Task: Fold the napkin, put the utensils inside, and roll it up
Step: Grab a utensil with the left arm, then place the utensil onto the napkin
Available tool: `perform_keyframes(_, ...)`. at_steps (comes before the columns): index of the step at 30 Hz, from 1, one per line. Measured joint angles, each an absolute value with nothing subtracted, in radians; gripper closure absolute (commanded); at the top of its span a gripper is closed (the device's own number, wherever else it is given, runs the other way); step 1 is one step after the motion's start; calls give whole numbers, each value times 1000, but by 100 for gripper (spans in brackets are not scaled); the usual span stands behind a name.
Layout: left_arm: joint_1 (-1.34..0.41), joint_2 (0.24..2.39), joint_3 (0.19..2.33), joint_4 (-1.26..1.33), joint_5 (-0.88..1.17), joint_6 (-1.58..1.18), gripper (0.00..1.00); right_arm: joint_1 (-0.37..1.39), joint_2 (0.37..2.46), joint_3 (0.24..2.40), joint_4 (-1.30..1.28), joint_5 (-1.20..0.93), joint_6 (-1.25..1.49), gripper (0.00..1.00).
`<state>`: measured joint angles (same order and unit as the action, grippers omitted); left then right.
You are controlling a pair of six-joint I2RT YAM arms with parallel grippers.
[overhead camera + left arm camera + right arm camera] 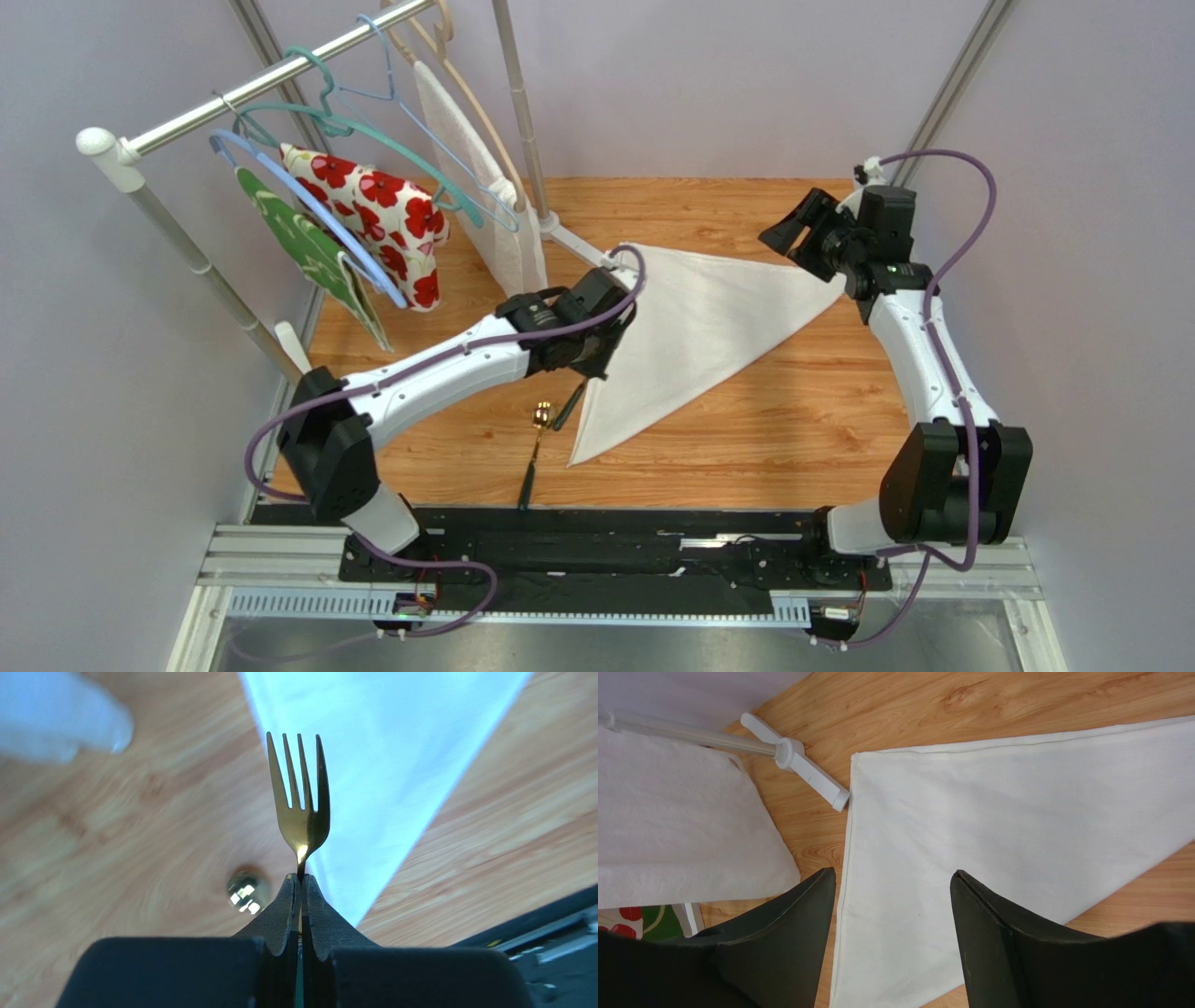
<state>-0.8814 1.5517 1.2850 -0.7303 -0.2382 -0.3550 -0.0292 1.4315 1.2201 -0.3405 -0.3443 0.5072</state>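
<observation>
The fork's neck (302,855) is in my left gripper and the folded napkin lies clear, so I should keep bringing the fork over until it lies along the napkin's long edge (710,364).
The off-white napkin (701,329) lies folded into a triangle in the middle of the wooden table. My left gripper (595,357) hovers over its left edge. In the left wrist view this gripper (302,880) is shut on a fork (302,805), its gold tines pointing out over the napkin (379,756). A spoon (535,445) with a gold head and a dark handle lies on the wood to the left of the napkin's near tip; its head (246,889) shows blurred below. My right gripper (797,231) is open and empty above the napkin's right corner (1018,826).
A clothes rack (239,105) at the back left holds hangers with a red-flowered cloth (379,210), a green cloth (302,245) and a textured white cloth (484,182). Its white foot (801,759) rests beside the napkin's far left corner. A black rail (603,553) runs along the near edge.
</observation>
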Motion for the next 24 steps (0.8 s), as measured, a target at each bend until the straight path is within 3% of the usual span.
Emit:
perform_keyframes(13,-951,2253,2025,-632,-41,-86,100,-136,1246,1163,-428,-362,461,35)
perform_keyframes(24,-949,2449,2179,-657,-19,105,100,-162,1238,1150,-451,-395,455,35)
